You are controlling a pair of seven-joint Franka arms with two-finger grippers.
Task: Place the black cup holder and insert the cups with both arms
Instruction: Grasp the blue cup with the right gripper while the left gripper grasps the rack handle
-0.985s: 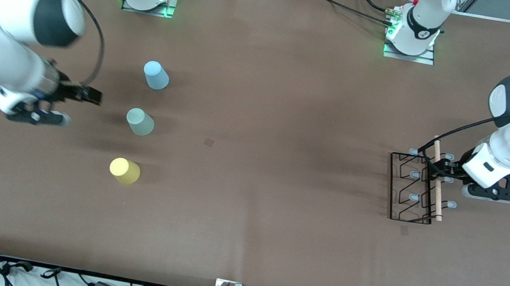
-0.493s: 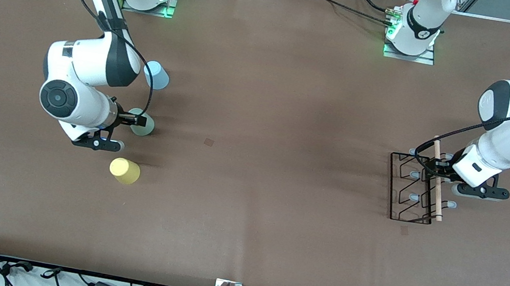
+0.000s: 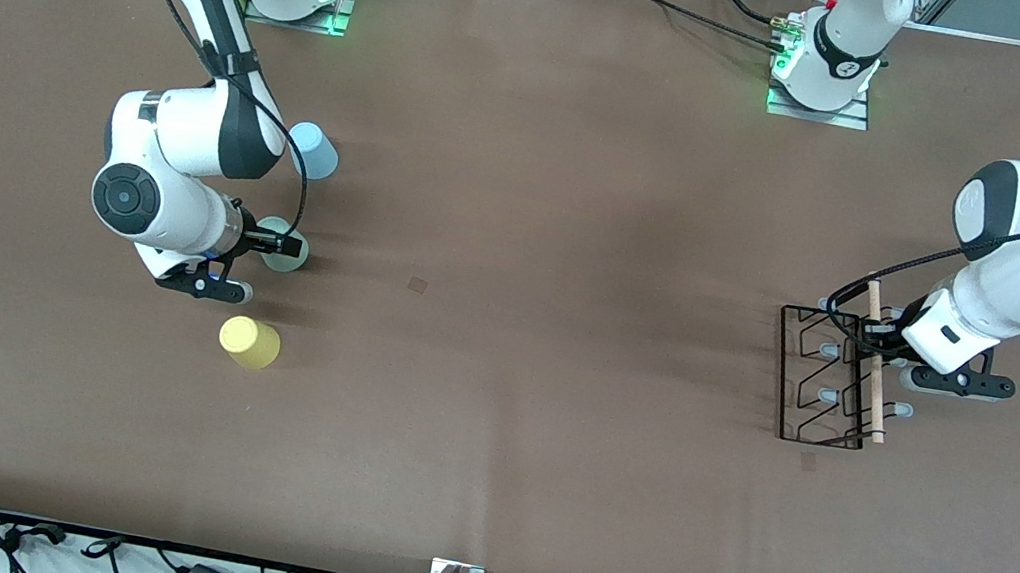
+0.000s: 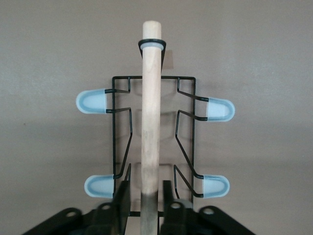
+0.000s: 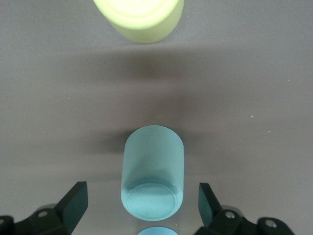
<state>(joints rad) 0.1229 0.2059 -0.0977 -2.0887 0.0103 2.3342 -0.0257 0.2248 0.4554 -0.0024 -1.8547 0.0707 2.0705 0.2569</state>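
Observation:
I expect the hidden open end of the mint green cup (image 5: 153, 164) to slip over a holder prong when I lower the cup, because the cup shows its closed base (image 5: 151, 201) on top.
The black cup holder (image 3: 815, 378) lies flat on the table at the left arm's end, its wooden rod (image 3: 872, 381) on top. My left gripper (image 3: 869, 338) is low over it. In the left wrist view the gripper (image 4: 146, 185) is open, with the rod (image 4: 150, 107) between its fingers (image 4: 121, 200) and a gap on each side. My right gripper (image 3: 277, 244) is open around the mint green cup (image 3: 290, 258), not touching it; the right wrist view shows the cup (image 5: 152, 171) between the wide-apart fingers (image 5: 74, 201). The light blue cup (image 3: 313, 151) and yellow cup (image 3: 249, 342) stand beside it.
The three cups form a row at the right arm's end, the yellow nearest the front camera and the light blue farthest. The yellow cup (image 5: 139, 14) and light blue cup (image 5: 156, 231) also show in the right wrist view. Bare brown table (image 3: 514, 328) lies between cups and holder.
My right arm has swung in from the table's end to the mint green cup and now brackets it. My left gripper has shifted slightly over the rod. Cups and holder have not moved.

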